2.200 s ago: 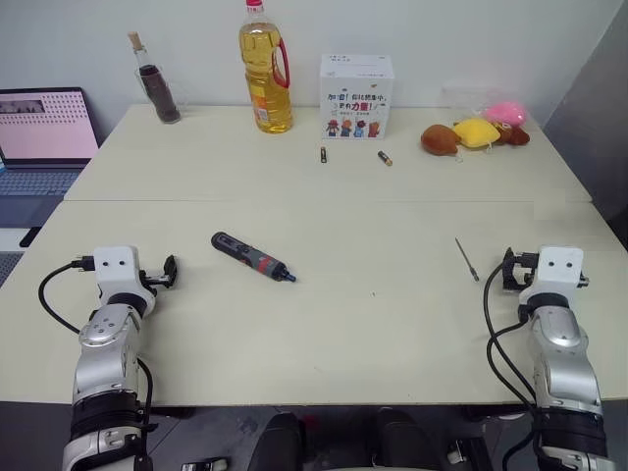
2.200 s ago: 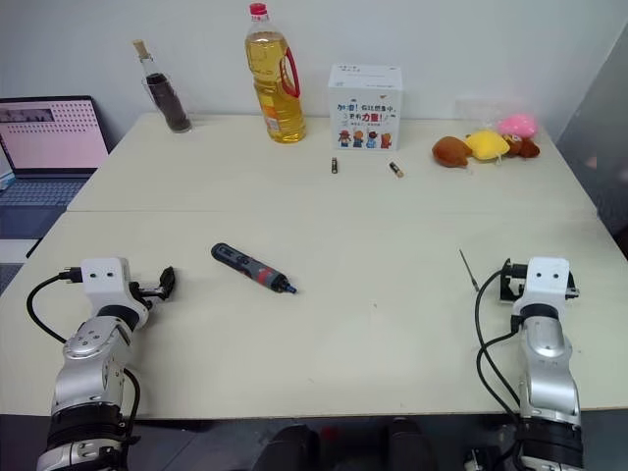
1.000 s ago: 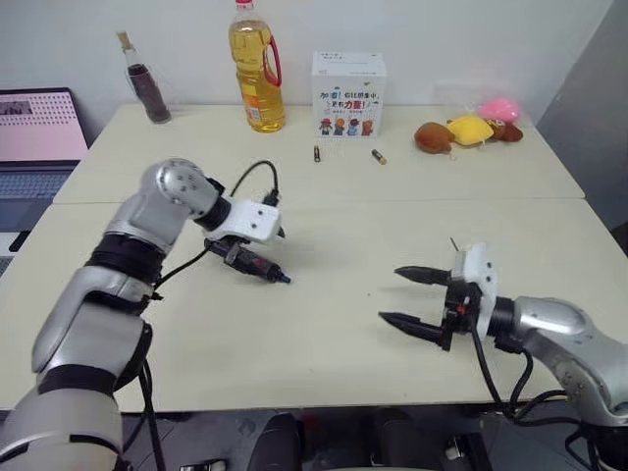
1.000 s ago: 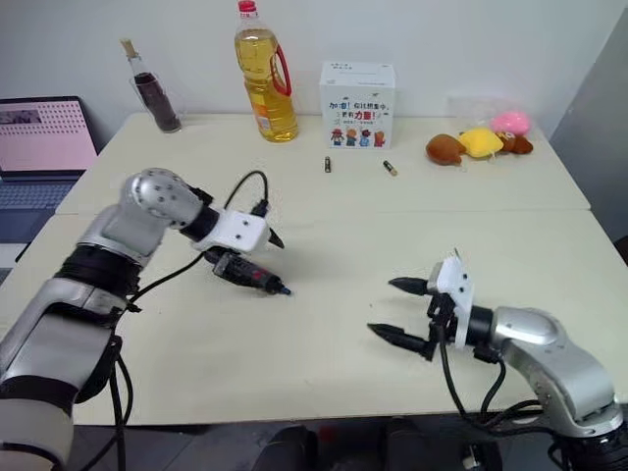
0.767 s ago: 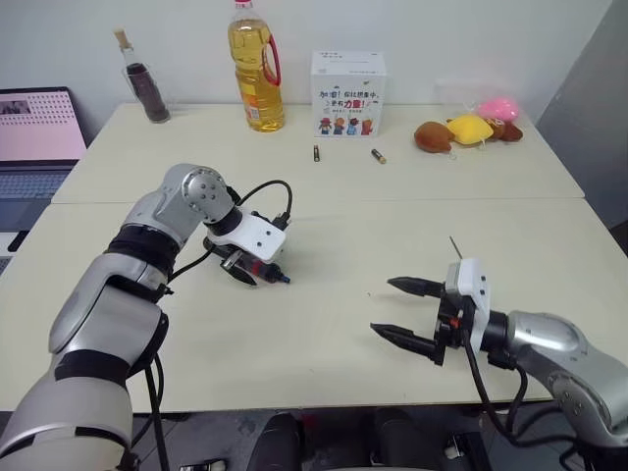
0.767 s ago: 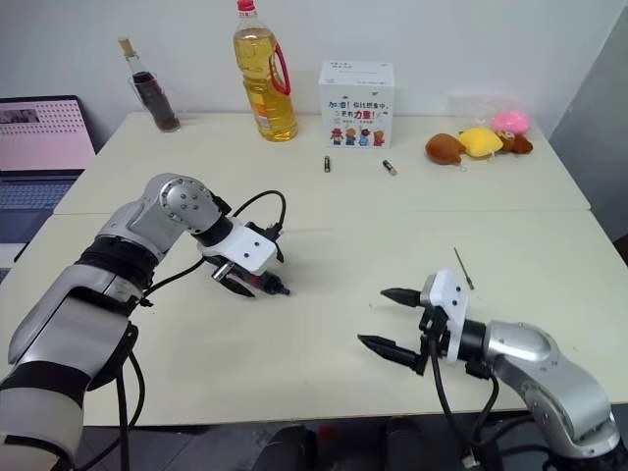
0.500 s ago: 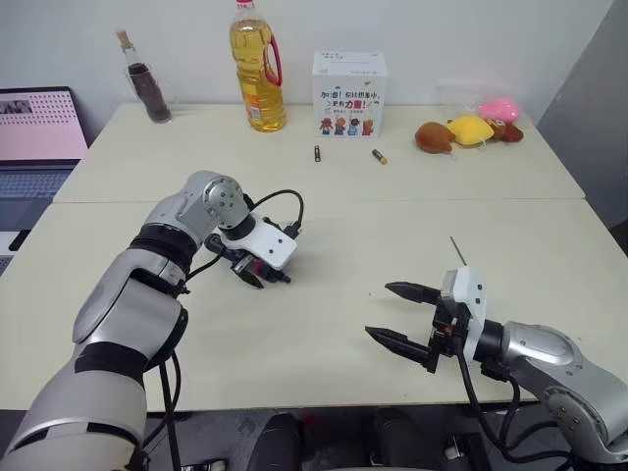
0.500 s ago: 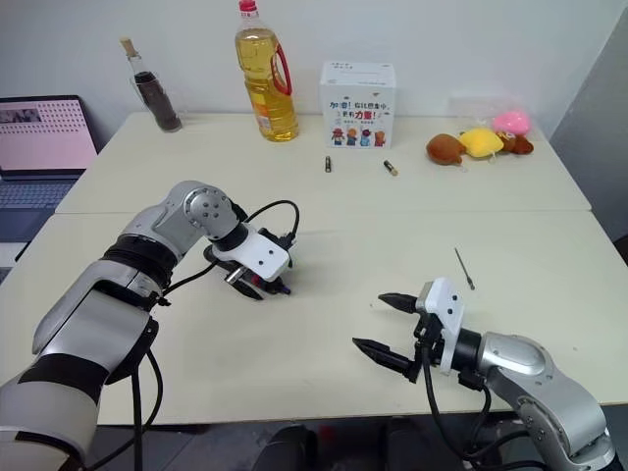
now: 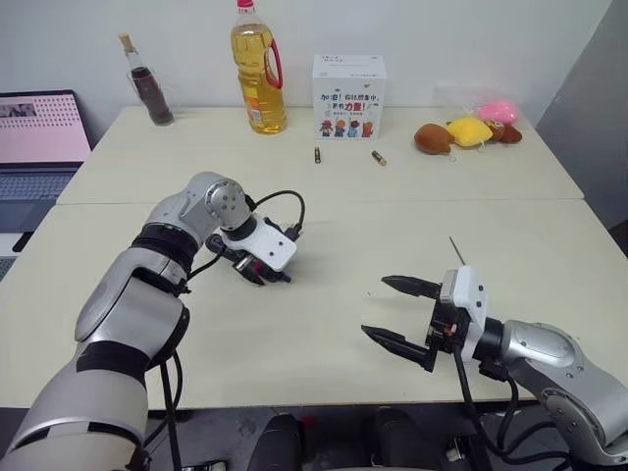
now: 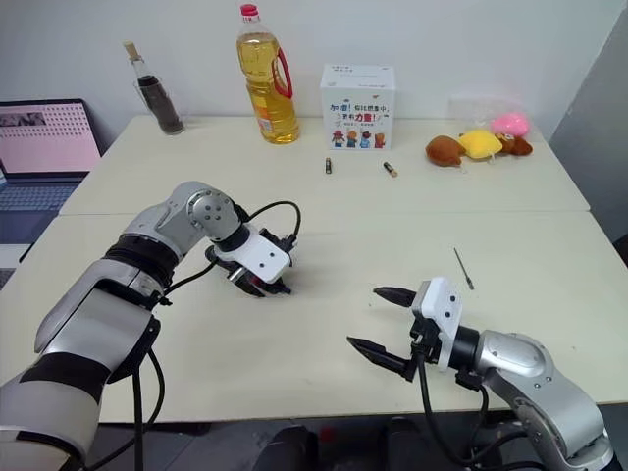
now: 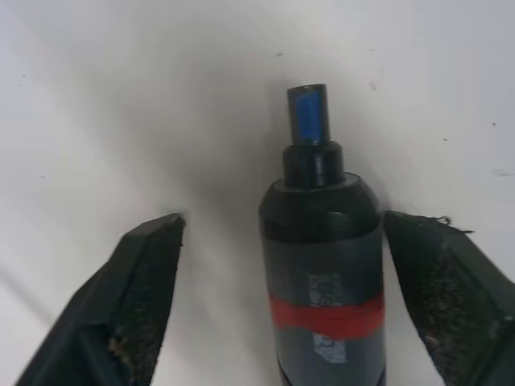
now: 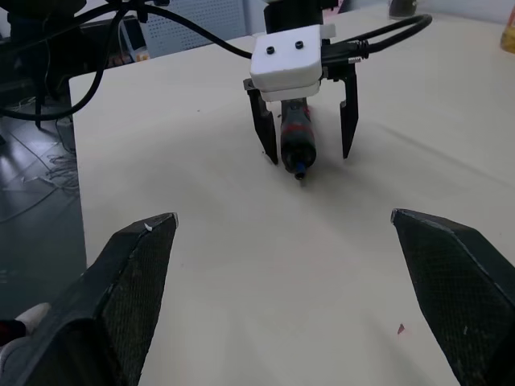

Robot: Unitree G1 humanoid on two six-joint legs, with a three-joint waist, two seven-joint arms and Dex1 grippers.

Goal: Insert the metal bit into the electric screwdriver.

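The electric screwdriver is lying flat and its blue tip [image 11: 310,117] is low, so the robot's left gripper should take hold of its body [image 11: 323,261], raise it and turn it upright before putting the metal bit in.
The electric screwdriver [image 11: 322,241], black with a red band and a blue tip, lies on the table left of centre. My left gripper [image 9: 261,274] points down over it, open, with one finger on each side. In the left wrist view one pad [image 11: 145,289] stands clear of the body and the other pad [image 11: 438,281] sits close beside it. The metal bit [image 9: 456,251], a thin grey rod, lies on the table to the right. My right gripper [image 9: 375,306] hovers open and empty near the front, short of the bit, facing the left gripper [image 12: 309,154].
Along the back edge stand a dark bottle [image 9: 147,83], an oil bottle [image 9: 257,69], a white box [image 9: 349,82] and plush toys [image 9: 466,132]. Two batteries [image 9: 317,154] lie in front of the box. A laptop [image 9: 39,128] sits at far left.
Both arms were already out over the table. My left gripper tipped downward and sank over the screwdriver, its fingers narrowing. My right gripper drew slightly nearer, still open.
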